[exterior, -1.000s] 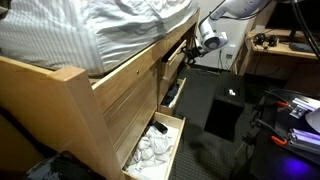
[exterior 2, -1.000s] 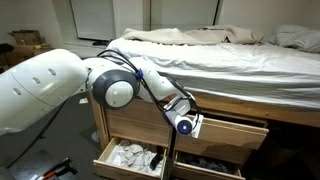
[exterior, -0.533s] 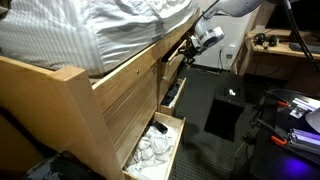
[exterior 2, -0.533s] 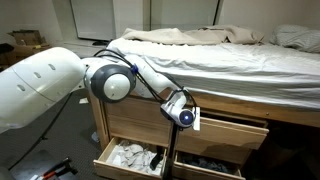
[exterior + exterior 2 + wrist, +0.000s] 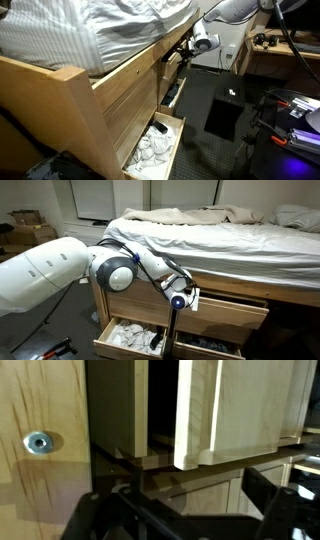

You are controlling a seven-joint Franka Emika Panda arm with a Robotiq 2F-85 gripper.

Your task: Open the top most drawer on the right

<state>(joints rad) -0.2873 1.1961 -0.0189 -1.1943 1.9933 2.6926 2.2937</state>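
Note:
My gripper's spread fingers are short of the drawer's pale front edge (image 5: 188,452), so I should swing back first and then move in closer at the dark gap (image 5: 163,405) behind the drawer's front edge.
The top right drawer (image 5: 232,311) of the wooden bed frame stands pulled out a little; it also shows in an exterior view (image 5: 174,63). My gripper (image 5: 180,299) is at the drawer's left front corner, also seen side-on (image 5: 188,47). In the wrist view the drawer's pale front edge (image 5: 196,412) hangs just above my gripper (image 5: 185,510). The two dark fingers are spread wide apart and hold nothing. I cannot tell whether a finger touches the drawer.
The lower left drawer (image 5: 108,341) is open and holds white cloths (image 5: 152,150). The lower right drawer (image 5: 206,346) is open too, with dark contents. A mattress with rumpled sheets (image 5: 215,232) lies above. A black box (image 5: 224,108) stands on the floor.
My gripper has shifted slightly and turned at the drawer's corner. The drawer looks the same as before.

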